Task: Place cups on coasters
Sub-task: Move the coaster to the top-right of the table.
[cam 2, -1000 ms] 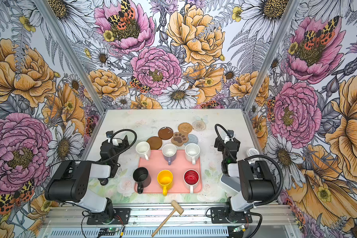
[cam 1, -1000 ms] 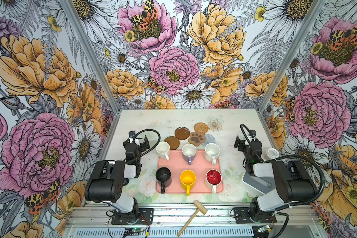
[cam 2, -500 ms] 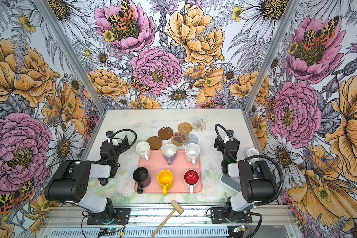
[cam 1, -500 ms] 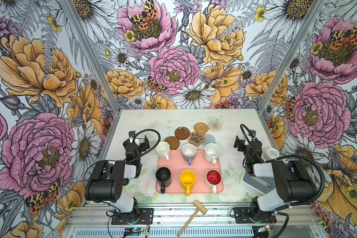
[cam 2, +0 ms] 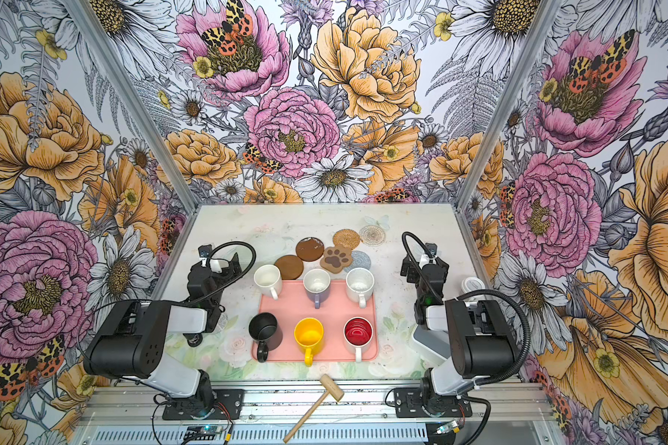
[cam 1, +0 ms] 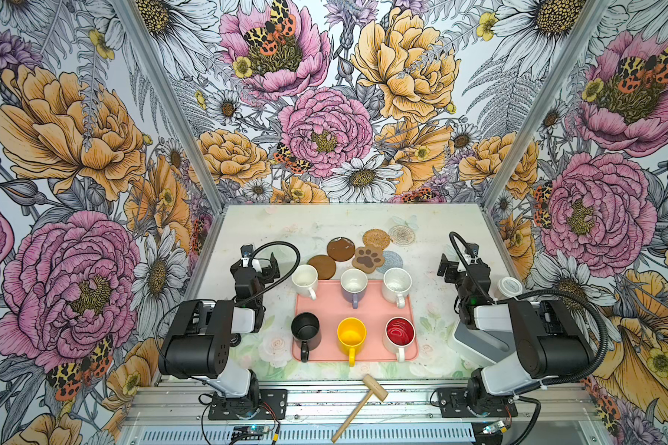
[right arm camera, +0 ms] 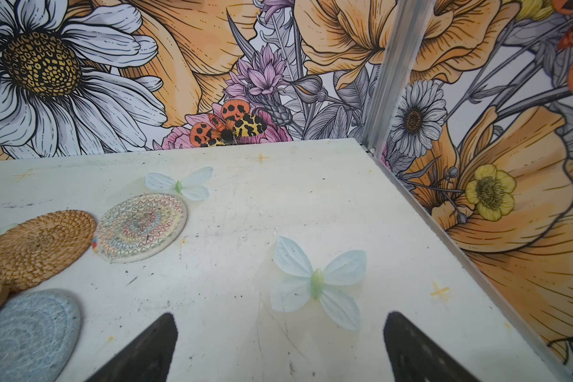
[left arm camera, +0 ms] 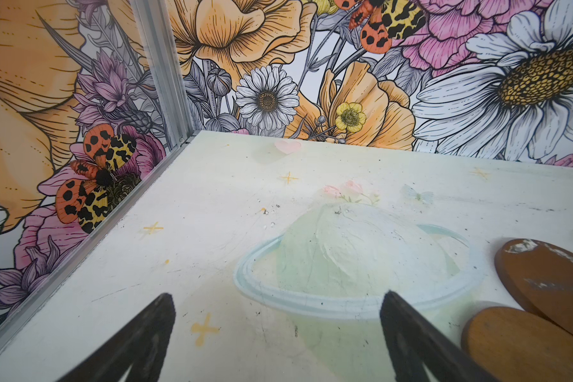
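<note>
The coasters are bunched edge to edge (cam 1: 368, 259) behind the tray. My right gripper should push down on the pale woven coaster (cam 1: 402, 235) and slide it clear before placing cups.
Six cups stand in two rows on a pink tray (cam 1: 367, 308): white (cam 1: 304, 278), lavender (cam 1: 353, 283) and white (cam 1: 397, 281) behind; black (cam 1: 306, 329), yellow (cam 1: 351, 335) and red-inside (cam 1: 400, 333) in front. The coasters lie bare just beyond: two brown discs (cam 1: 341, 248) (cam 1: 322, 266), a paw (cam 1: 369, 259), then tan (cam 1: 376, 239), pale (cam 1: 401, 234) and grey-blue (cam 1: 391, 259) woven rounds. My left gripper (cam 1: 258, 265) (left arm camera: 277, 297) hovers open left of the tray, nothing between its fingers. My right gripper (cam 1: 456, 266) (right arm camera: 280, 317) hovers open to the right, also empty.
A small lidded paper cup (cam 1: 510, 287) stands by the right wall beside the right arm. A wooden mallet (cam 1: 363, 400) lies on the front rail. Enclosure walls close in the table on three sides.
</note>
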